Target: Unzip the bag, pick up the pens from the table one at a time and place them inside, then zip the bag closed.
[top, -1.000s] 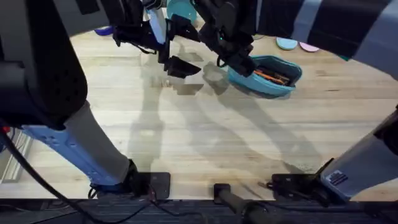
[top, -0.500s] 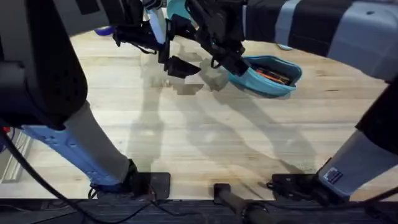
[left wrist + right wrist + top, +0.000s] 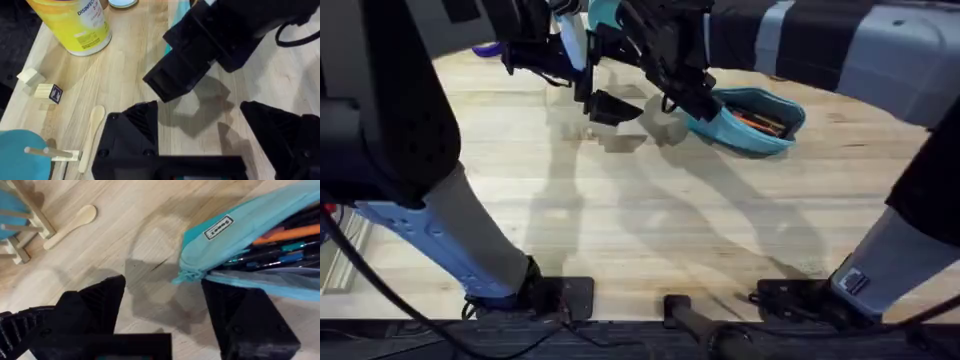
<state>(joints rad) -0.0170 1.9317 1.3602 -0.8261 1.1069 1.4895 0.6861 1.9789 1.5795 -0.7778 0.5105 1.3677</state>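
My gripper will close the bag's opening only partway from the bag's label end when it pulls, because the soft zipper edges [image 3: 235,272] spread apart beyond the fabric tab [image 3: 187,275].
The turquoise bag [image 3: 745,135] lies on the table [image 3: 650,220] at the back right, its zipper open. Several pens [image 3: 280,250], orange, teal and dark, lie inside it. In the right wrist view the bag's [image 3: 220,240] closed end with its small label sits just beyond my fingers. My right gripper [image 3: 682,100] hangs open over that left end of the bag, fingers wide apart and holding nothing. My left gripper [image 3: 605,108] is open a little to the left, above bare wood. The left wrist view shows its black fingers [image 3: 132,125] spread, with the right gripper [image 3: 200,55] close ahead.
A yellow canister [image 3: 75,25], two small wooden blocks [image 3: 40,85] and a wooden spoon [image 3: 92,130] lie behind the grippers, toward the table's back edge. A light-blue item with wooden slats [image 3: 15,210] stands near the spoon [image 3: 70,222]. The near half of the table is bare wood.
My right gripper has dipped a little and shifted slightly, staying over the bag's left end. The left arm and the bag have not moved.
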